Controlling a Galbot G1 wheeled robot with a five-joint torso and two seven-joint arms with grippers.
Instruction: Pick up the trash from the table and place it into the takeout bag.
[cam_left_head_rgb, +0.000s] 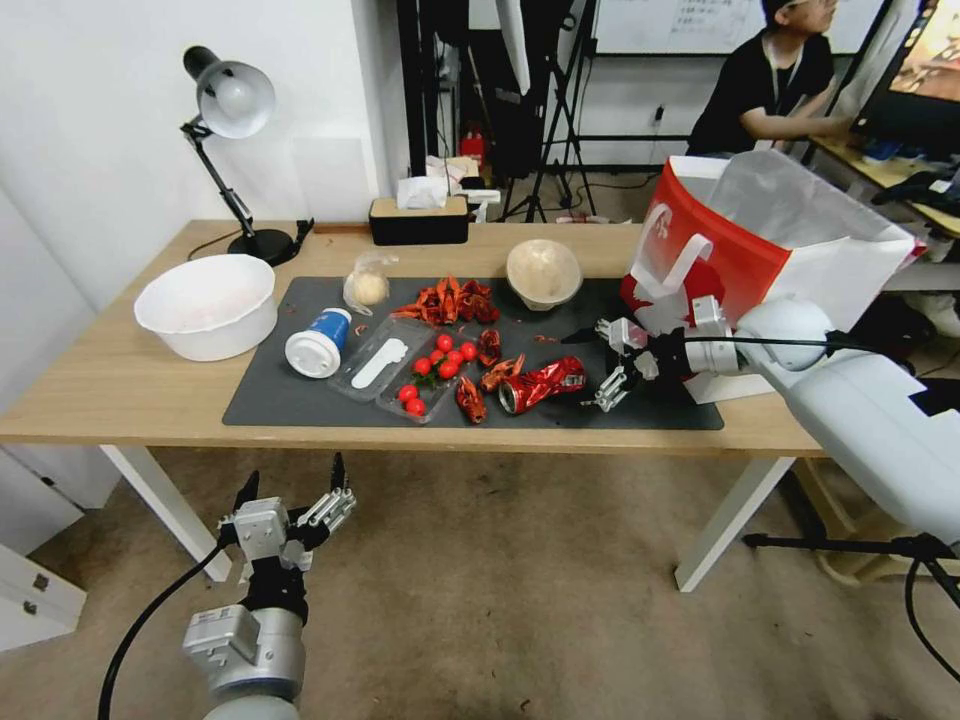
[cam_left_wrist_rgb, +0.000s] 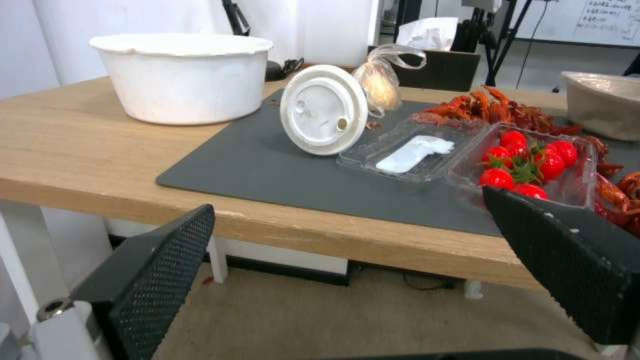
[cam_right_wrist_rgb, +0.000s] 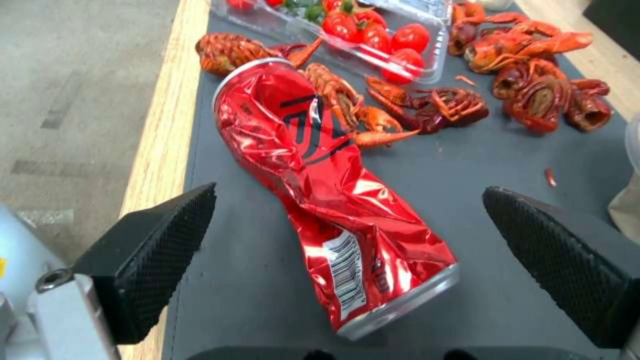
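Observation:
I expect the crushed red can (cam_left_head_rgb: 544, 384) to come up alone when I lift it, because the crayfish shell's claw (cam_left_head_rgb: 514, 362) points away from the can.
The crushed red can (cam_left_head_rgb: 540, 383) lies on the dark mat, and my right gripper (cam_left_head_rgb: 581, 372) stands open around its right end. In the right wrist view the can (cam_right_wrist_rgb: 320, 200) lies between the two pads (cam_right_wrist_rgb: 160, 250) with a gap on each side. The red and white takeout bag (cam_left_head_rgb: 760, 230) stands open behind that arm. A blue-white lidded cup (cam_left_head_rgb: 318, 345) lies on its side, a beige bowl (cam_left_head_rgb: 543, 272) and a clear bag with a bun (cam_left_head_rgb: 368, 285) sit farther back. My left gripper (cam_left_head_rgb: 290, 480) is held open just in front of the table's front edge, facing the cup (cam_left_wrist_rgb: 325, 110).
A clear tray of cherry tomatoes (cam_left_head_rgb: 425, 378) and crayfish shells (cam_left_head_rgb: 452, 300) lie mid-mat beside the can. A big white bowl (cam_left_head_rgb: 207, 305), a desk lamp (cam_left_head_rgb: 230, 100) and a black tissue box (cam_left_head_rgb: 418, 222) stand at the table's left and back. A person sits at a desk behind.

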